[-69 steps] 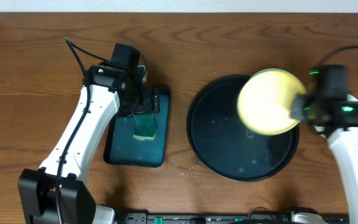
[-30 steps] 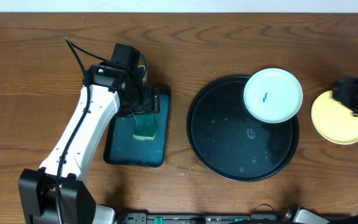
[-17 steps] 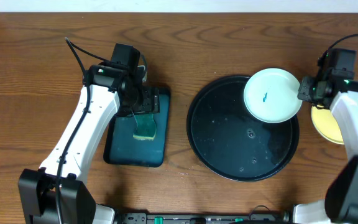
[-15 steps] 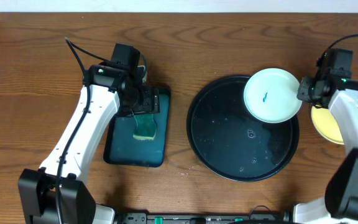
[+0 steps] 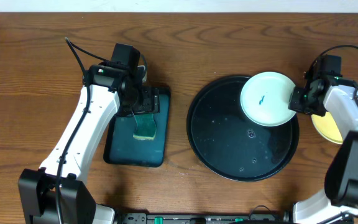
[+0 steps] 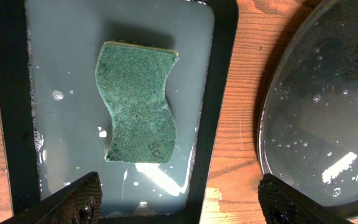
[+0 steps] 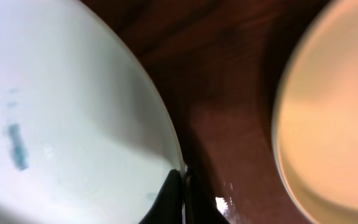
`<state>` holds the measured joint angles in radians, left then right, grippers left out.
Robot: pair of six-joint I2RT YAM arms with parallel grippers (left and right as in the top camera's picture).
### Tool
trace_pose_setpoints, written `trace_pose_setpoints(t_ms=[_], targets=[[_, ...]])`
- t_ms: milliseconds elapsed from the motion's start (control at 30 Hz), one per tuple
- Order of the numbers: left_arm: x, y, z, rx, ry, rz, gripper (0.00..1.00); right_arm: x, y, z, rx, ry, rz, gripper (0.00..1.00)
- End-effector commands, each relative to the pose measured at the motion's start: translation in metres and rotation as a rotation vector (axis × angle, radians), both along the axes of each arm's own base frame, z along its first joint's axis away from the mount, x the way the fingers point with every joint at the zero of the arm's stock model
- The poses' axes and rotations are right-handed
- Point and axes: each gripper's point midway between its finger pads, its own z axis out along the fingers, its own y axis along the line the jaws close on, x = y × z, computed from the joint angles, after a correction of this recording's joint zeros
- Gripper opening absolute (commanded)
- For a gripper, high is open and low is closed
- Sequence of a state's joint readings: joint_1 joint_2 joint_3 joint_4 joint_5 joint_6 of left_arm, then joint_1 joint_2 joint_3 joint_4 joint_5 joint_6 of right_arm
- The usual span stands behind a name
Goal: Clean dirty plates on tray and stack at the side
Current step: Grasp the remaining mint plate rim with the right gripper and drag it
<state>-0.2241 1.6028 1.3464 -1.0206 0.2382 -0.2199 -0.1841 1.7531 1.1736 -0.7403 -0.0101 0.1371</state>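
The smeared white plate sticks out over the black tray's rim, so the robot's right gripper should put it in the tray's middle (image 5: 236,130) and keep it steady there for scrubbing.
A white plate (image 5: 266,99) with a small blue-green smear sits over the upper right of the large round black tray (image 5: 229,149). My right gripper (image 5: 298,101) is shut on the plate's right rim; the wrist view shows the fingers (image 7: 180,193) pinching the rim of the white plate (image 7: 61,124). A pale yellow plate (image 5: 325,126) lies on top of another plate to the right, partly hidden by the right arm; it also shows in the right wrist view (image 7: 328,112). My left gripper (image 6: 179,202) is open above the teal tray.
A rectangular dark teal tray (image 5: 120,149) holds soapy water and a green sponge (image 5: 145,127), also in the left wrist view (image 6: 140,102). The black tray's wet rim (image 6: 291,112) lies to its right. Bare wood surrounds both trays.
My right arm set the yellow plate down on another plate at the right, came back and shut on the white plate's rim. The white plate has shifted slightly left. The left arm has not moved.
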Motion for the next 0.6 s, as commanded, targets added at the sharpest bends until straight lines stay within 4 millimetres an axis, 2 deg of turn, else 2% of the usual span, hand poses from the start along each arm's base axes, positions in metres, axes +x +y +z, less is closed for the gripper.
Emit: trace_pose_setpoints(t_ms=[0,67,167,333,433,467,567], targets=[[0.001,0.000,0.004,-0.008,-0.009,-0.006,0.81,-0.001,0.008,0.048,0.018,-0.114,0.018,0.01],[0.001,0.000,0.004,-0.008,-0.009,-0.006,0.81,-0.010,0.027,0.069,0.077,-0.147,0.053,0.01],[0.001,0.000,0.004,-0.008,-0.009,-0.006,0.81,-0.025,0.046,0.070,0.125,-0.100,0.074,0.01],[0.001,0.000,0.004,-0.008,-0.009,-0.006,0.81,-0.053,0.070,0.041,0.156,0.034,0.086,0.01],[0.001,0.000,0.004,-0.008,-0.009,-0.006,0.81,-0.067,0.082,0.015,0.159,0.074,0.117,0.01],[0.001,0.000,0.004,-0.009,-0.008,-0.006,0.81,-0.075,0.088,0.000,0.160,0.087,0.136,0.01],[0.001,0.000,0.004,-0.009,-0.008,-0.006,0.81,-0.080,0.101,-0.017,0.174,0.071,0.219,0.01]])
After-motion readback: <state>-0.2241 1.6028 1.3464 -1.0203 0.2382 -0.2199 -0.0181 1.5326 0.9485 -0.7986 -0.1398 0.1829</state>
